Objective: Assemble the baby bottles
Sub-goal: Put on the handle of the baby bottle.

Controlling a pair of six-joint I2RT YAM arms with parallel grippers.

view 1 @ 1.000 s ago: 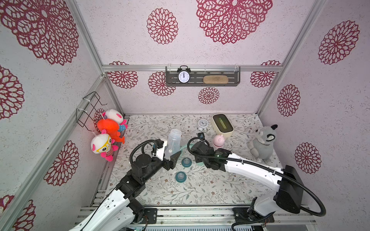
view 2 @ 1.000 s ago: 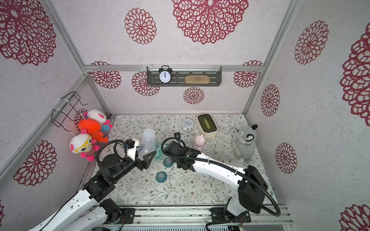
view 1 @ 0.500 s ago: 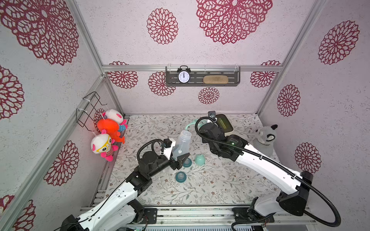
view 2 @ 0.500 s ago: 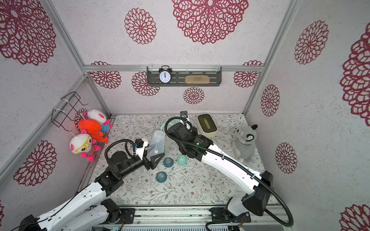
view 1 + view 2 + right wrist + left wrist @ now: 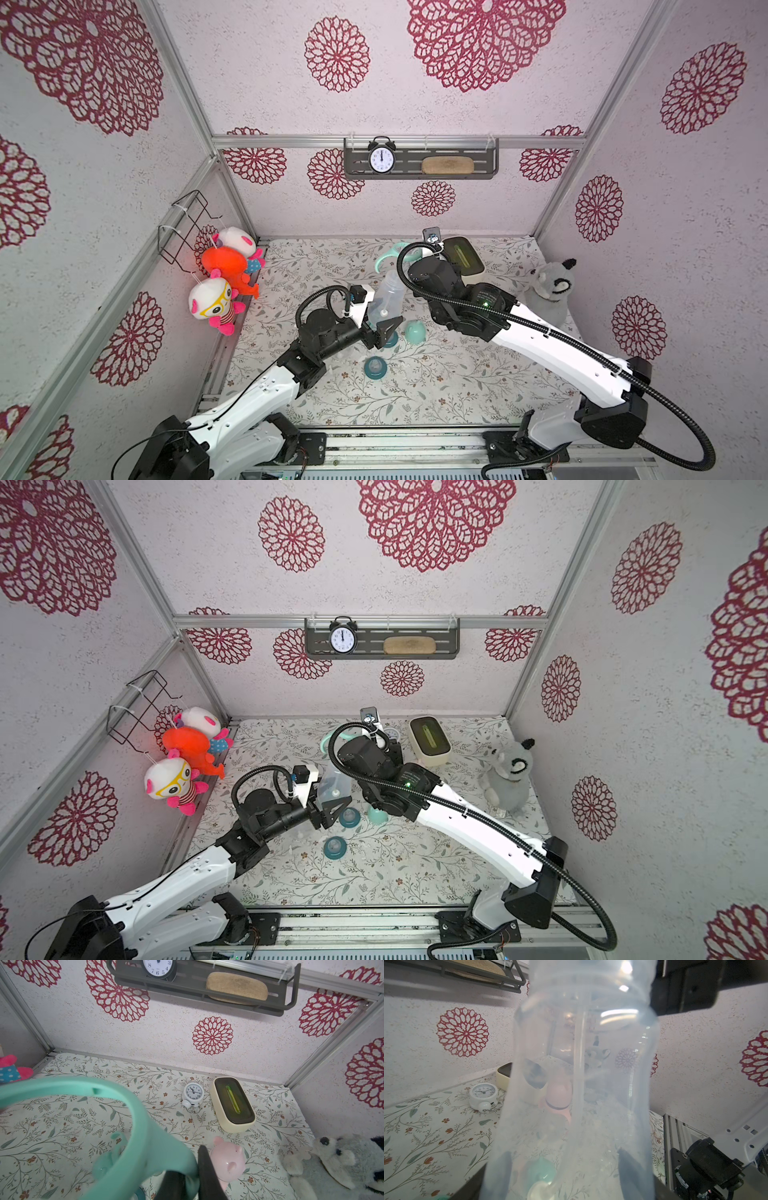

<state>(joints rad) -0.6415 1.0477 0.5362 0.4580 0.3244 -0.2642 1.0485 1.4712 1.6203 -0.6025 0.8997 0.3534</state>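
Observation:
I should keep lowering the mint ring with my right gripper, as the mint ring's opening (image 5: 398,257) is clear above the bottle's neck (image 5: 392,278), until it sits around the neck, then let go.
My left gripper (image 5: 382,326) is shut on the lower part of a clear bottle (image 5: 384,299), which it holds tilted above the mat; the bottle (image 5: 577,1084) fills the left wrist view, with a dark finger (image 5: 629,1172) showing through it on each side. My right gripper (image 5: 190,1174) is shut on a mint two-handled ring (image 5: 133,1126), raised just behind the bottle's neck in both top views (image 5: 395,253). A mint dome cap (image 5: 414,331) and two teal nipple collars (image 5: 376,368) (image 5: 390,338) lie on the mat. A pink pig-headed toy (image 5: 227,1160) stands below the right wrist.
A small white alarm clock (image 5: 193,1094) and a cream box (image 5: 232,1105) sit near the back wall. A grey plush (image 5: 548,291) is at the right, hanging plush toys (image 5: 224,282) at the left. A wall shelf (image 5: 419,160) holds a black clock.
The right arm has lifted off the mat with the mint ring, up and toward the back. The left arm has carried the clear bottle to the right, under the ring.

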